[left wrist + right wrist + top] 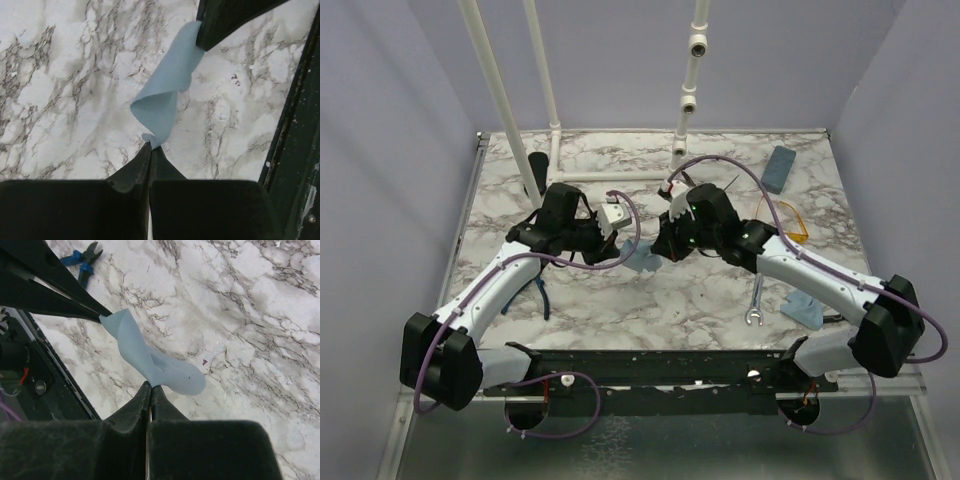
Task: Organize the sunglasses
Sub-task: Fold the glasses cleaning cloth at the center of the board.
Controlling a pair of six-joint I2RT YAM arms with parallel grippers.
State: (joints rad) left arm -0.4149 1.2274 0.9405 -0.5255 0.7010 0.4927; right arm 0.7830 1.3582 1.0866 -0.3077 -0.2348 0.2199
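I should keep lowering my right gripper's end of the cloth and let go there, as my left gripper is shut on the light blue cloth's corner (629, 252) above open tabletop (648, 287).
A light blue cloth (642, 258) hangs stretched between my two grippers above the middle of the table. My left gripper (150, 145) is shut on one corner of the cloth (165, 95). My right gripper (151, 385) is shut on the opposite end of the cloth (150, 360). In the top view the left gripper (623, 250) and right gripper (663, 250) face each other closely. The yellow-orange sunglasses (790, 222) lie on the table behind my right arm. A thin dark wire piece (732, 182) shows behind the right wrist; the rest of the wire-frame pair is hidden.
A blue-grey oblong case (779, 168) lies at the back right. A black case (538, 163) is at the back left by the white poles. Blue-handled pliers (540, 295) lie near left, also in the right wrist view (82, 257). A wrench (756, 303) and a second blue cloth (803, 310) lie near right.
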